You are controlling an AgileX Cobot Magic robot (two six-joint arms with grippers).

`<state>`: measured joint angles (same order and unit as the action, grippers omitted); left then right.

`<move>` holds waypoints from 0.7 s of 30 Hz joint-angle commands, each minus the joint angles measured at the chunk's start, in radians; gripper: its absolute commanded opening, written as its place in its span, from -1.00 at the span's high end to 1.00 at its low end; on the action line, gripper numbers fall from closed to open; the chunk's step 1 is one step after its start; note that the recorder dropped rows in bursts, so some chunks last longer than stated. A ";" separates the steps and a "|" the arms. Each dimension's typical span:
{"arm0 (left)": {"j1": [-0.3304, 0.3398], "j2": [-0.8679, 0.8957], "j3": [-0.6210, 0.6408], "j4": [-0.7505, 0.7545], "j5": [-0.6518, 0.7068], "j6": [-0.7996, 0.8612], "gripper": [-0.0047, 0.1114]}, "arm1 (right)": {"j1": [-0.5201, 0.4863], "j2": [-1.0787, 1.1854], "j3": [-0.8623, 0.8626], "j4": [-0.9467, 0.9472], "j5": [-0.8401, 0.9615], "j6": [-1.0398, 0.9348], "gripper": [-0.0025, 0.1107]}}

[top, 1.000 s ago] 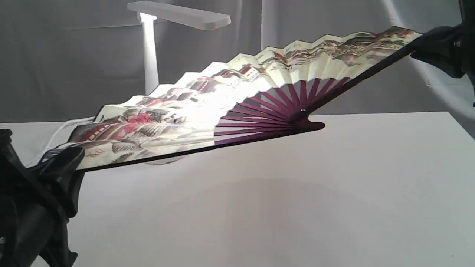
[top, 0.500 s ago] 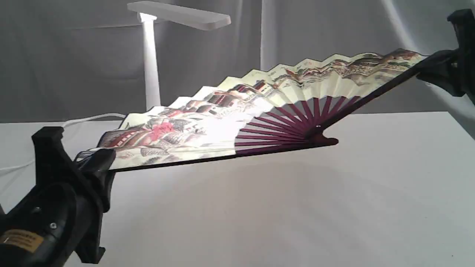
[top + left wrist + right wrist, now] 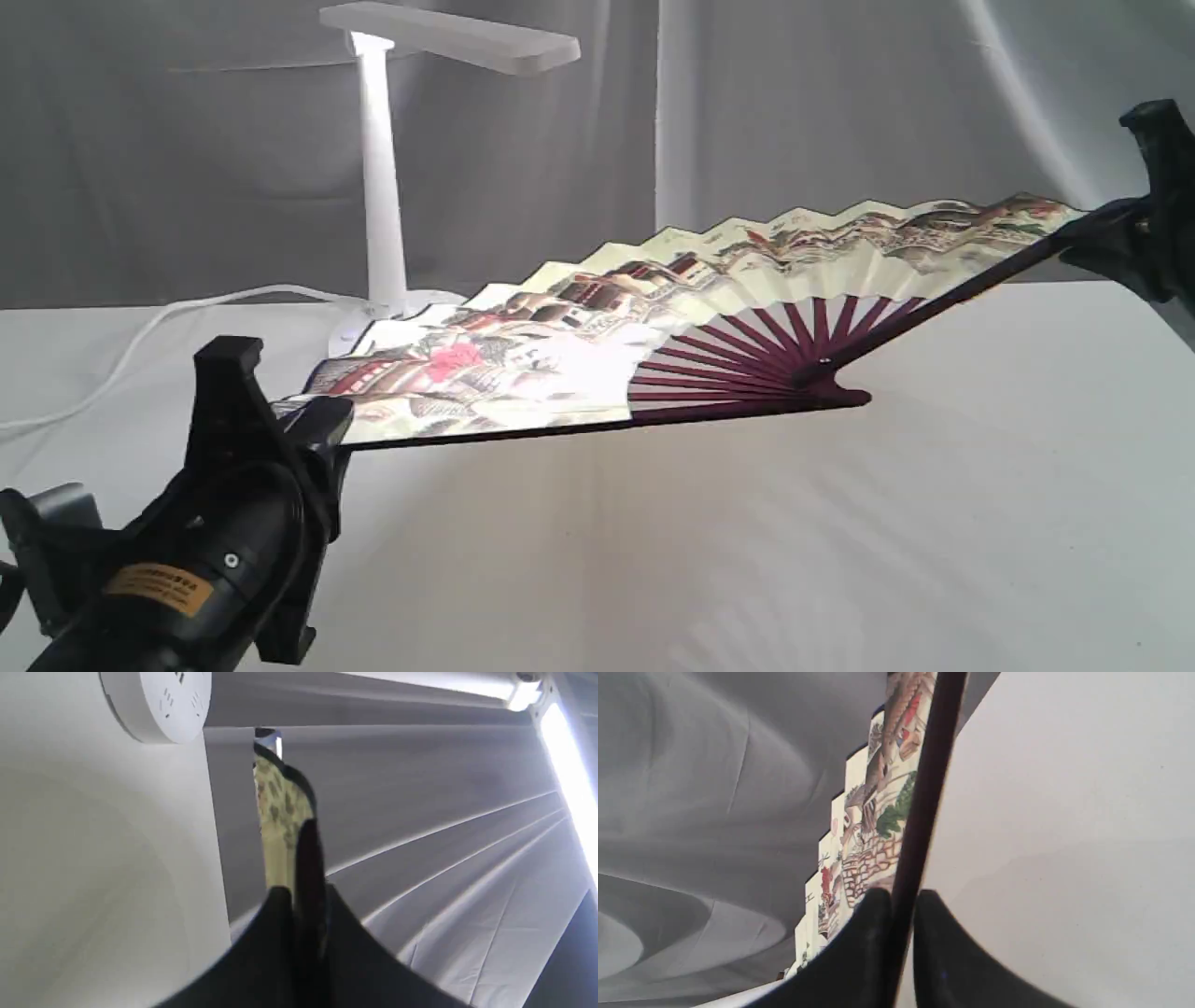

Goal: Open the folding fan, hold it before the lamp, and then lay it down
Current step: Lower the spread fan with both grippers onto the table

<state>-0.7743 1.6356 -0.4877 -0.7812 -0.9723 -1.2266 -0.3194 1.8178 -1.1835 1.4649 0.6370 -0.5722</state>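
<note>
I can see the folding fan spread wide [image 3: 695, 308] over the clear tabletop [image 3: 672, 560]. My left gripper should keep lowering the folding fan's guard until its pivot rests there, then let go.
The folding fan [image 3: 597, 317] is spread wide open, cream paper with a painted village and maroon ribs, hanging low over the white table in front of the lamp [image 3: 378, 187]. My left gripper [image 3: 322, 425] is shut on the fan's left guard, seen edge-on in the left wrist view [image 3: 303, 891]. My right gripper [image 3: 1088, 238] is shut on the fan's right guard, a dark stick [image 3: 920, 812] between black fingers [image 3: 873, 914]. The fan's pivot [image 3: 822, 387] is still well above the tabletop, not touching it.
The lamp's round base [image 3: 156, 702] and white cord [image 3: 140, 336] lie at the back left of the table [image 3: 747, 560]. A grey cloth backdrop [image 3: 840, 112] hangs behind. The lit lamp head [image 3: 565, 774] shows in the left wrist view.
Both grippers have carried the open fan downward and toward the right back. The lamp's base, covered before, now shows behind the fan.
</note>
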 commanded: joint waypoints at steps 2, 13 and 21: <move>0.034 0.028 -0.044 0.033 -0.002 -0.009 0.92 | -0.029 0.039 0.000 -0.022 -0.045 -0.028 0.96; 0.039 0.170 -0.146 0.060 0.035 -0.029 0.92 | -0.031 0.110 0.000 -0.033 -0.109 -0.033 0.96; 0.039 0.274 -0.201 0.063 0.036 -0.030 0.92 | -0.032 0.179 0.000 -0.041 -0.136 -0.033 0.96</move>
<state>-0.7406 1.8999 -0.6713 -0.7257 -0.9054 -1.2458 -0.3436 1.9937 -1.1835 1.4595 0.5306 -0.5722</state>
